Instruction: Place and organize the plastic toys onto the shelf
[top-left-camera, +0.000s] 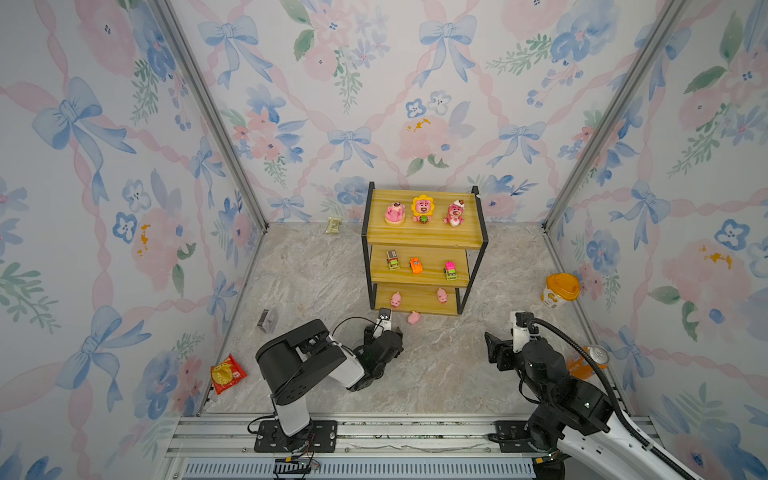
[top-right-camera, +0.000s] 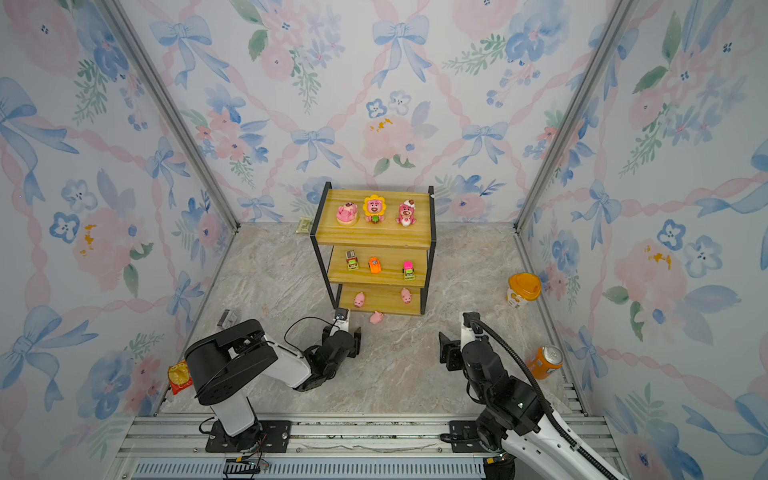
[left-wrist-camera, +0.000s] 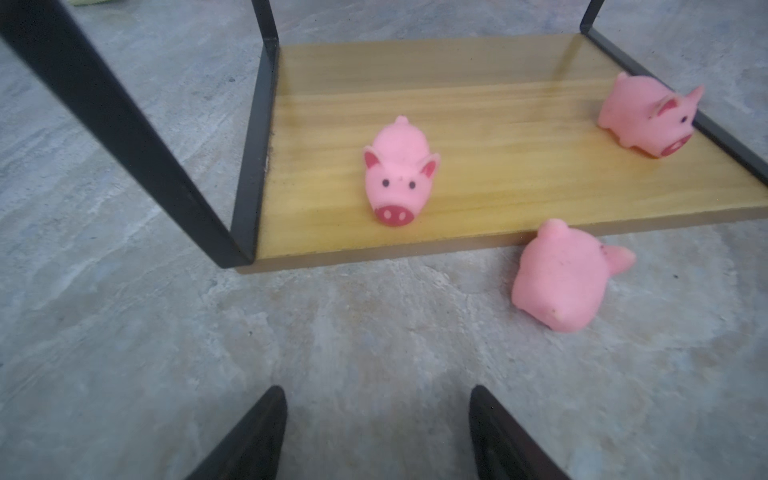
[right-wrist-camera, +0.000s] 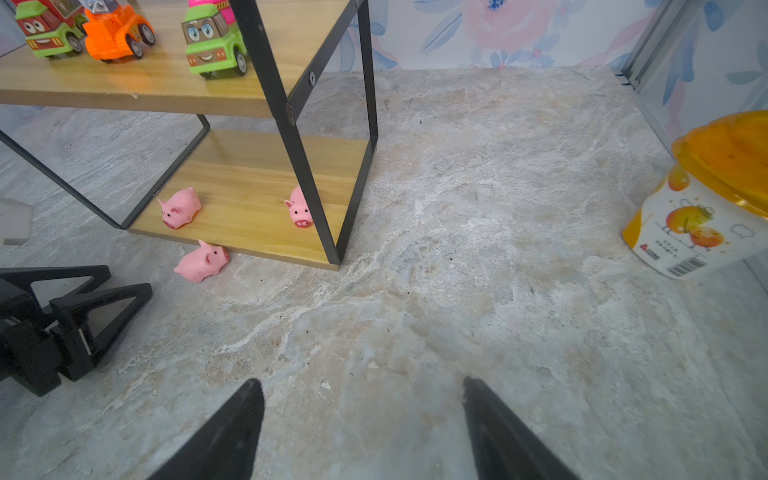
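My left gripper is to grip the pig on the floor (top-left-camera: 413, 318) and pull it clear before putting it on the shelf, because the pig lies against the bottom board's front edge (top-left-camera: 412, 312).
The shelf (top-left-camera: 424, 237) stands at the back centre in both top views. Three pink bears (top-left-camera: 422, 209) line its top board, and three cars (top-left-camera: 415, 265) sit on the middle one. Two pigs (left-wrist-camera: 397, 174) (left-wrist-camera: 650, 114) rest on the bottom board. A third pig (top-left-camera: 414, 318) (left-wrist-camera: 561, 278) (right-wrist-camera: 202, 261) lies on its side on the floor, against the bottom board's front edge. My left gripper (left-wrist-camera: 376, 390) (right-wrist-camera: 126, 280) hangs open and empty just in front of that pig, slightly to its left. My right gripper (top-left-camera: 492, 343) (right-wrist-camera: 361, 382) is open and empty over bare floor, right of the shelf.
A yellow-lidded cup (top-left-camera: 561, 289) (right-wrist-camera: 706, 199) stands by the right wall, with an orange can (top-left-camera: 588, 361) nearer. A red snack packet (top-left-camera: 226, 374) and a small dark box (top-left-camera: 267, 321) lie at the left. A small pale packet (top-left-camera: 333, 225) sits behind the shelf.
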